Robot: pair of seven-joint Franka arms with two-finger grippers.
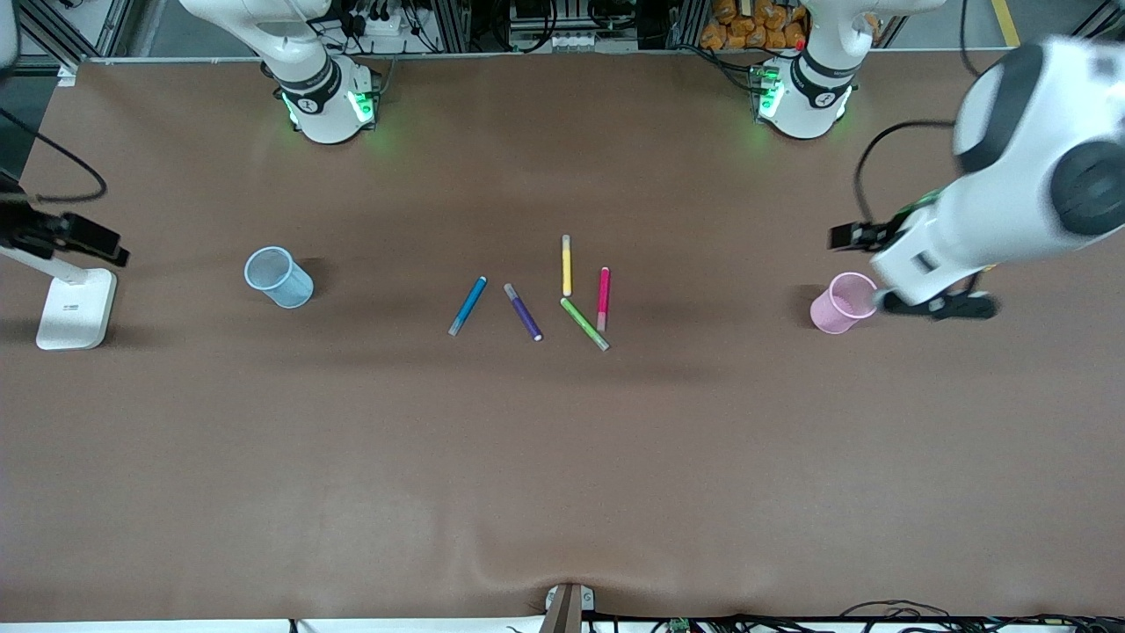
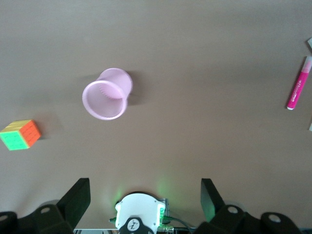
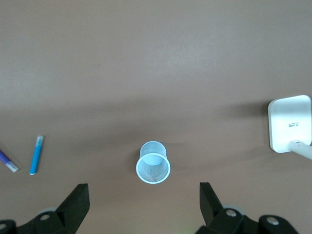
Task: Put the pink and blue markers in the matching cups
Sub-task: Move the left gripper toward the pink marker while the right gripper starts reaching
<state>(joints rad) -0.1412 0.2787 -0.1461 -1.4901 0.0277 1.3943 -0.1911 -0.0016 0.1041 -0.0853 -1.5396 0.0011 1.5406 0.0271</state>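
The pink marker's body (image 1: 604, 288) is clear of the yellow and green markers, so the robot's left gripper should now go toward that body (image 1: 602, 304) and close once its fingers are on both sides of it.
The pink marker (image 1: 603, 298) and the blue marker (image 1: 468, 305) lie among other markers at the table's middle. The pale blue cup (image 1: 278, 277) stands upright toward the right arm's end, the pale pink cup (image 1: 844, 302) upright toward the left arm's end. My left gripper (image 1: 939, 306) hangs open and empty high over the table beside the pink cup; the left wrist view shows the gripper (image 2: 144, 197), the pink cup (image 2: 107, 93) and the pink marker (image 2: 298, 84). My right gripper (image 3: 142, 204) is open and empty high over the blue cup (image 3: 153, 168), with the blue marker (image 3: 36, 155) off to one side.
A purple marker (image 1: 523, 312), a yellow marker (image 1: 567, 265) and a green marker (image 1: 584, 323) lie with the two task markers. A colour cube (image 2: 20, 134) sits near the pink cup. A white-based stand (image 1: 75, 308) is at the right arm's end.
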